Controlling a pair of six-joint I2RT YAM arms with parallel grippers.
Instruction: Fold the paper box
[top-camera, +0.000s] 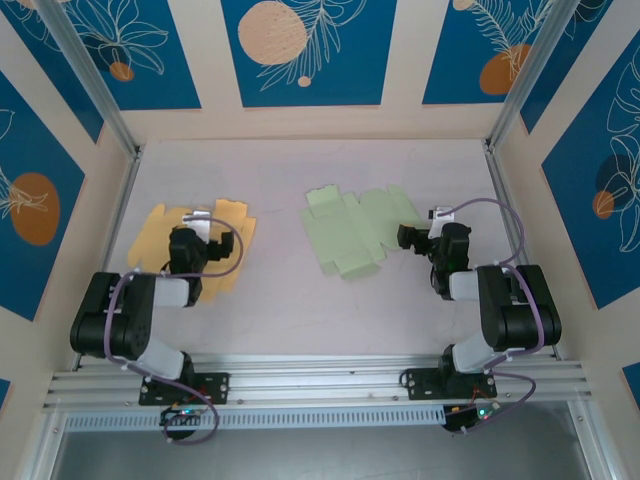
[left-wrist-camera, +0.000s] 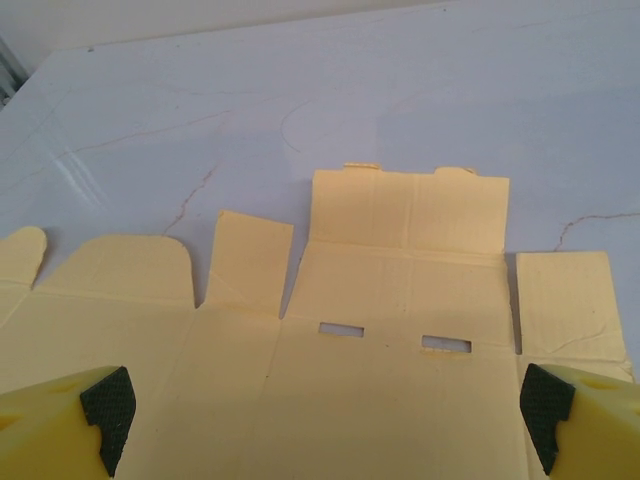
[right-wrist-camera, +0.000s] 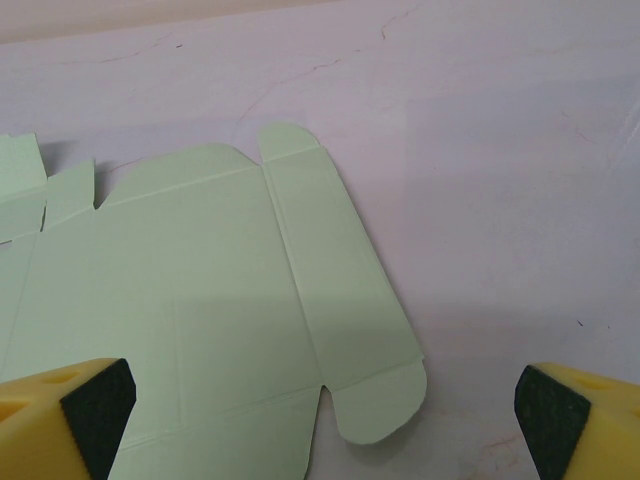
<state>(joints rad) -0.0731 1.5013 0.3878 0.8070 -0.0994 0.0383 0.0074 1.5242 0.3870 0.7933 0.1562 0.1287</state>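
Observation:
The green blank is a long way from my left gripper, so my right gripper should grab the green blank's near flap and pull the green blank closer before folding.
Two unfolded paper box blanks lie flat on the white table. The yellow blank is at the left, and my left gripper hovers over it, open. In the left wrist view the yellow blank shows two small slots, and the left gripper holds nothing. The green blank lies at centre right. My right gripper is open at its right edge. Below the right gripper, the green blank shows a rounded tab; nothing sits between the fingers.
Metal posts and patterned blue and cream walls enclose the table on three sides. An aluminium rail carrying both arm bases runs along the near edge. Bare table lies between the two blanks.

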